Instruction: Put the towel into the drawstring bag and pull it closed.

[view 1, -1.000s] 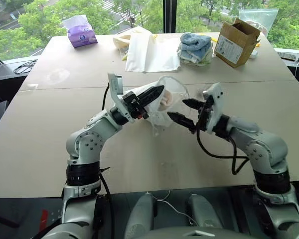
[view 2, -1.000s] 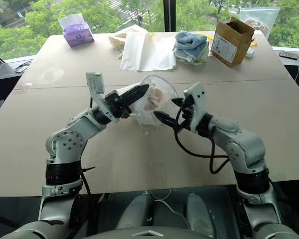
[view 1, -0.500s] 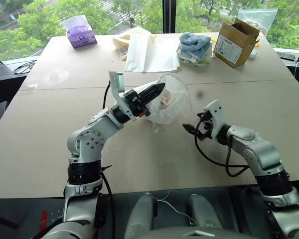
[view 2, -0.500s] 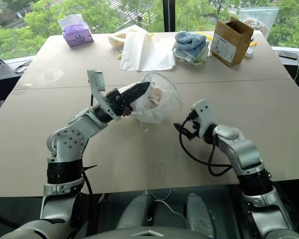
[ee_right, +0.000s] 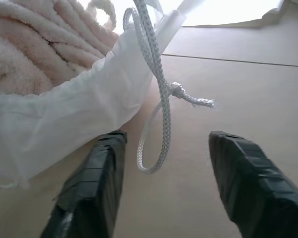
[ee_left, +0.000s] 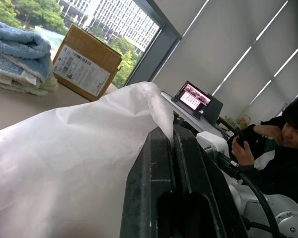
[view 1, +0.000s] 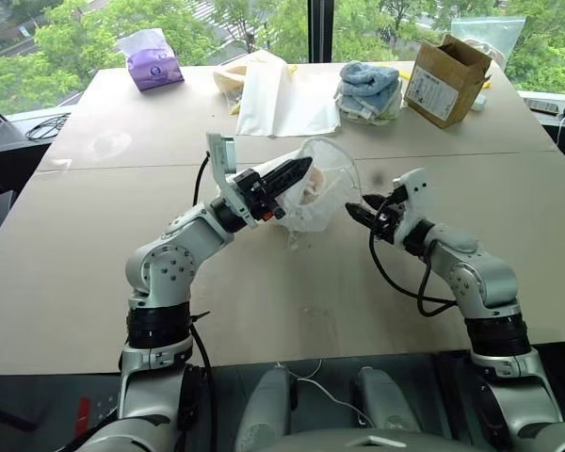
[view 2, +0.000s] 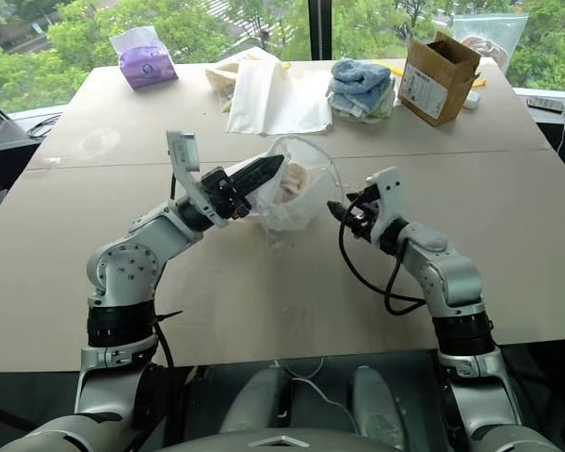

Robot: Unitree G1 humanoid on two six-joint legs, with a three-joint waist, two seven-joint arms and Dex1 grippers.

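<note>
The white cord comes out of the drawstring bag's puckered rim (ee_right: 100,67), so I expect the drawstring bag's opening (view 1: 330,171) to stretch up after the cord when I lift it.
My left gripper (view 1: 297,171) is shut on the rim of the drawstring bag (view 1: 328,193), a thin white sack that it holds up over the middle of the table. The cream towel (ee_right: 39,39) lies bundled inside the bag. A white cord (ee_right: 156,94) with a knot hangs in a loop from the bag's mouth. My right gripper (view 1: 358,213) sits just to the right of the bag, pointing at it. It is open, and the cord loop dangles between its fingers (ee_right: 92,183) without being pinched.
At the far side of the table lie a purple tissue pack (view 1: 151,61), a flat white bag (view 1: 282,99), a stack of blue and pale towels (view 1: 367,89) and a cardboard box (view 1: 444,80). A person (ee_left: 288,144) sits beyond the table near a laptop (ee_left: 193,96).
My right gripper left the bag's mouth, dipped toward the table, then ended lower than before, beside the bag's right side with its fingers closer together. The left gripper and bag stayed put.
</note>
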